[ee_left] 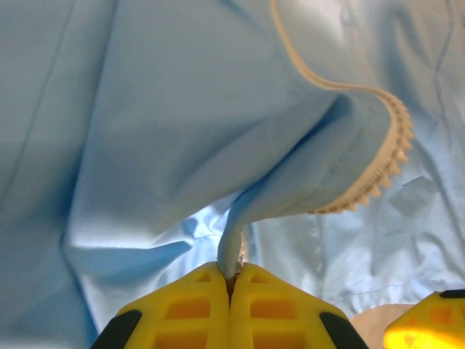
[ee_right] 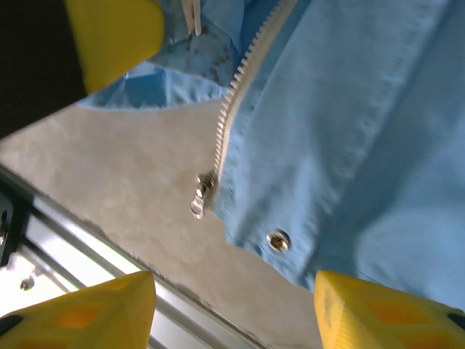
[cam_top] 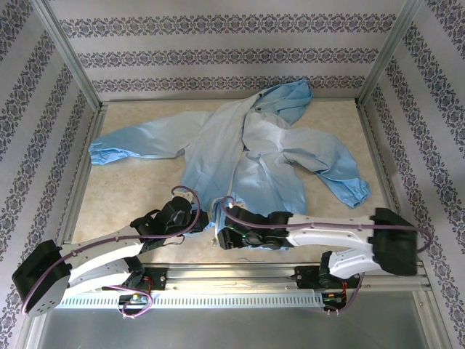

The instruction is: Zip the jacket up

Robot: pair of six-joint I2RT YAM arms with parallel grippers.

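Note:
The jacket's hem corner (ee_right: 289, 269) points between the open fingers of my right gripper, so I keep going toward the metal snap (ee_right: 278, 241) until those fingers close next to the zipper slider.
The light-blue jacket (cam_top: 240, 156) lies spread on the table, hood at the back and hem toward the arms. My left gripper (ee_left: 234, 275) is shut on a fold of the jacket's (ee_left: 182, 131) front edge near the hem, and the pale zipper teeth (ee_left: 381, 171) curl off to the right. In the top view the left gripper (cam_top: 197, 218) sits at the hem's left side. My right gripper (ee_right: 236, 313) stands open just before the hem corner of the jacket (ee_right: 349, 109), nothing between its fingers. The metal zipper slider (ee_right: 201, 193) hangs at the bottom of the teeth (ee_right: 240, 83). The right gripper (cam_top: 222, 234) is close beside the left.
A metal snap (ee_right: 277, 241) sits on the hem corner. Bare beige table (ee_right: 123, 167) and the metal front rail (ee_right: 65, 240) lie beneath the right gripper. The left gripper's yellow finger (ee_right: 116, 33) is near the zipper. Patterned walls (cam_top: 232, 43) enclose the table.

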